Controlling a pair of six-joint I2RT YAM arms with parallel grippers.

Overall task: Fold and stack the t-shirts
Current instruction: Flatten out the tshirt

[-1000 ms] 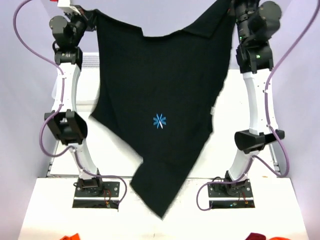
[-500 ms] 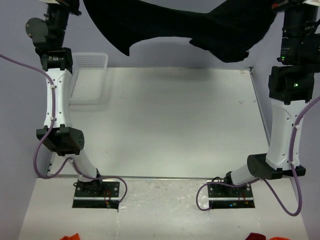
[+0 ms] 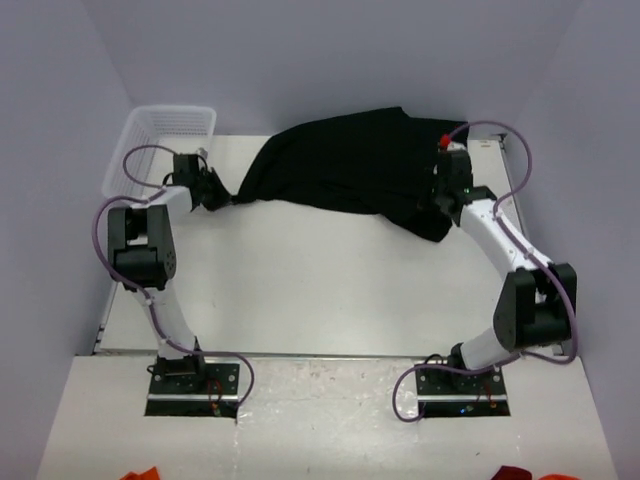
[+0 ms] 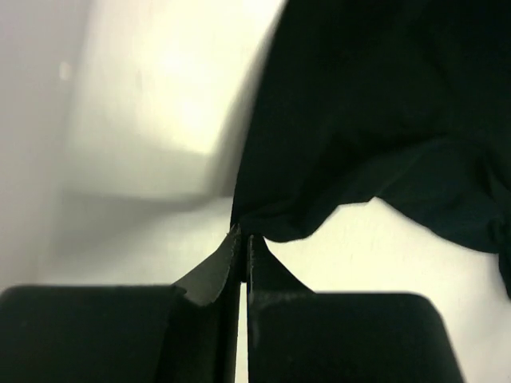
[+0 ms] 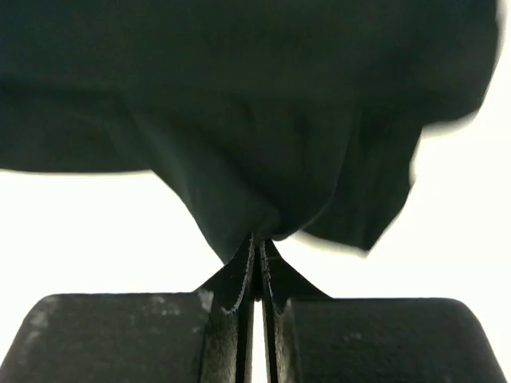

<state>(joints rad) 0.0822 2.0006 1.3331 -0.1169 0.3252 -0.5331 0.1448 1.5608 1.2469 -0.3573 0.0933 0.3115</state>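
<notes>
The black t-shirt lies bunched (image 3: pixel 345 155) along the far edge of the table, so the robot's left gripper and right gripper should pull its near edge (image 3: pixel 330 205) back to lay it out flat.
One black t-shirt (image 3: pixel 345 170) lies bunched across the far part of the white table, stretched between the two grippers. My left gripper (image 3: pixel 215 193) is low at the shirt's left end, shut on a pinch of its edge; the left wrist view shows the cloth (image 4: pixel 367 120) running away from the closed tips (image 4: pixel 243 236). My right gripper (image 3: pixel 440 200) is low at the shirt's right end, shut on a fold of it; in the right wrist view the cloth (image 5: pixel 255 104) hangs from the tips (image 5: pixel 259 241). No other t-shirt is in view.
A white mesh basket (image 3: pixel 160 145) stands at the far left corner, just behind the left gripper. The white table (image 3: pixel 330 290) reaches forward to the arm bases. Orange and red cloth scraps (image 3: pixel 140 474) lie at the bottom edge.
Both arms have swung down from high up to the far part of the table. The shirt, held spread in the air before, now lies bunched on the table between the grippers.
</notes>
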